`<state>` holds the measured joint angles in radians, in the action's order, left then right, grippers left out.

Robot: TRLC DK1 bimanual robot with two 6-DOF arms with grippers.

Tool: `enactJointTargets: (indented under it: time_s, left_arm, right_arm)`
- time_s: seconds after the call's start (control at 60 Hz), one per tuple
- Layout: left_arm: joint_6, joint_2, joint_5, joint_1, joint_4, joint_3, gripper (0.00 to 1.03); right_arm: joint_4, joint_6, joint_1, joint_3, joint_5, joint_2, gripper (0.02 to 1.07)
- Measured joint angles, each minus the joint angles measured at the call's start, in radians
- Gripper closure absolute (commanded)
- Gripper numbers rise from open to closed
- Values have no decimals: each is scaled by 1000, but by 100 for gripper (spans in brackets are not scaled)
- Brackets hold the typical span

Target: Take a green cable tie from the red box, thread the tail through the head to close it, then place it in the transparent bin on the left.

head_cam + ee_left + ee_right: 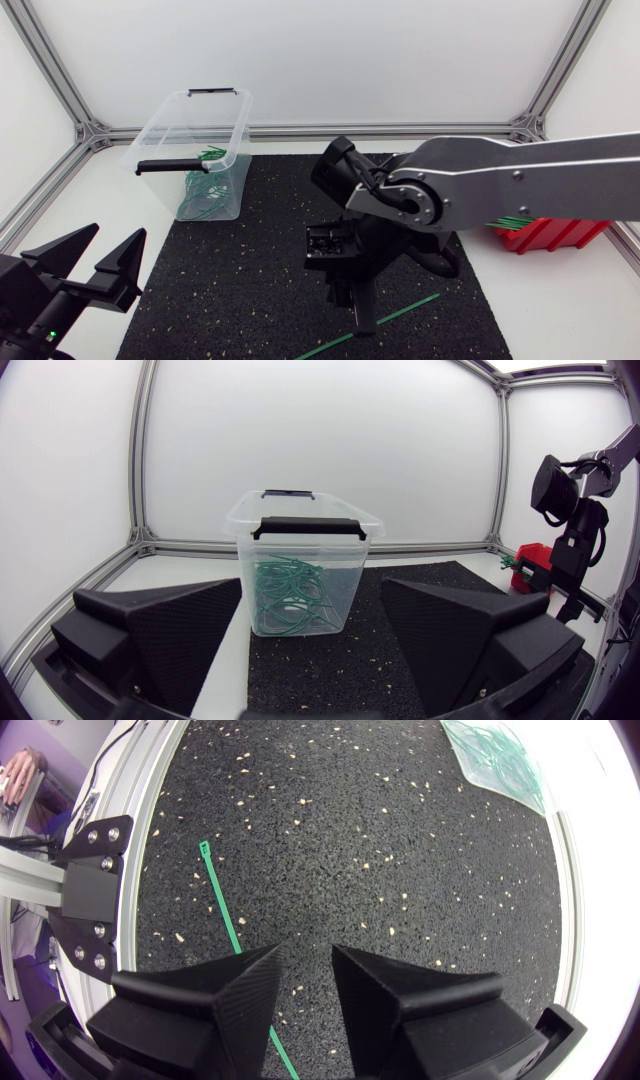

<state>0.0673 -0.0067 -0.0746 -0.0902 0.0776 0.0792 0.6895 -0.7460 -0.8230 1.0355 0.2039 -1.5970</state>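
Note:
The long tail of the green cable tie (407, 309) should stay stretched out with a slight curve when I lift the tie, because the cable tie's thin strip (326, 346) lies straight.
A green cable tie (385, 317) lies flat and straight on the black mat near its front edge. My right gripper (358, 318) points down right over it, open by a narrow gap with nothing between the fingers. In the right wrist view the cable tie (222, 900) runs under one finger (215, 1005) of the right gripper (305, 982). The red box (548, 233) with green ties sits at the right, half hidden by my right arm. The transparent bin (170, 135) at the back left holds several green ties. My left gripper (88, 262) stands wide open at the front left.
The black mat (260, 270) covers the table's middle. Ahead of my left gripper (315, 650) stands the bin (300, 525), with the red box (532, 558) and my right arm (575, 510) far off to one side. Aluminium frame rails border the table.

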Motion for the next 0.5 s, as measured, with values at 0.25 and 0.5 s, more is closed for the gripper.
enactJointTargets:
  time_s: [0.25,0.5]
  left_arm:
    - [0,0,0,0,2,0,6]
    - [0,0,0,0,5,0,6]
  right_arm:
    - [-41,-47,-64,-18,-18,-89,57]
    - [-89,-71,-122,-44,-19,-117,57]
